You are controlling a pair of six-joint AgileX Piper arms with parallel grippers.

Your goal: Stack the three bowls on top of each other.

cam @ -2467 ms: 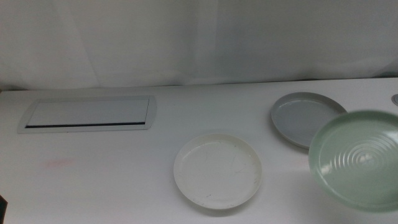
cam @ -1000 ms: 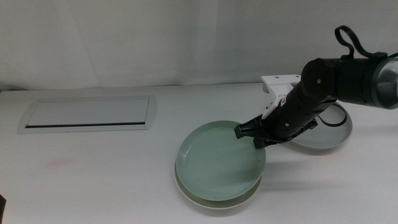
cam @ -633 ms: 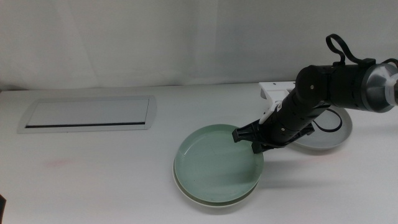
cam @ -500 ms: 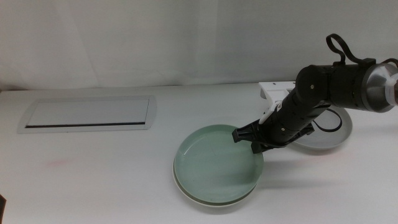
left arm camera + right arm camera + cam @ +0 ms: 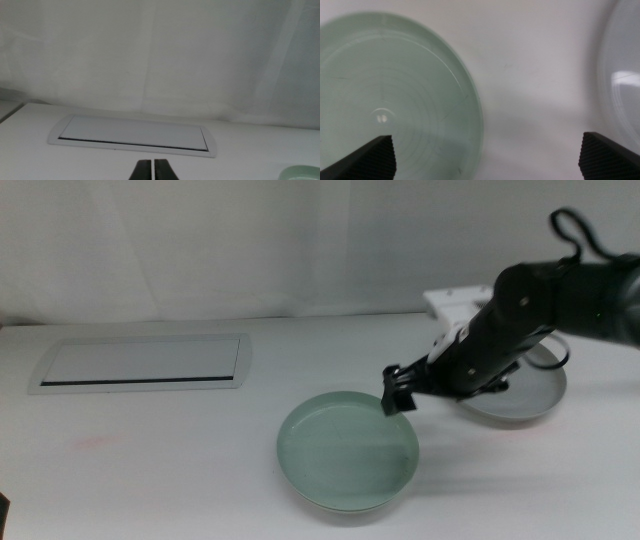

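Note:
The grey bowl (image 5: 525, 392) should fit closely and hide the green bowl when the robot lowers it, as only a thin rim (image 5: 347, 510) shows beneath the green bowl.
The pale green bowl (image 5: 348, 450) lies flat, nested on the white bowl (image 5: 316, 505), of which only a thin rim shows beneath its front edge. My right gripper (image 5: 395, 402) hovers just above the green bowl's far right rim, open and holding nothing. In the right wrist view the right gripper (image 5: 487, 142) has its jaws spread wide over the green bowl (image 5: 395, 95), with the grey bowl (image 5: 622, 85) at the picture's side. The grey bowl (image 5: 525, 392) sits alone to the right, partly hidden by the right arm. My left gripper (image 5: 151, 170) waits shut, away from the bowls.
A flat white rectangular panel (image 5: 140, 362) with a dark slot lies at the back left of the table, also seen as the panel (image 5: 132, 136) ahead of the left wrist. A white curtain hangs behind the table. Bare tabletop (image 5: 150, 460) spreads left of the stack.
The right gripper has let go of the green bowl's rim, opened and lifted slightly back. The green bowl has settled level on the white bowl.

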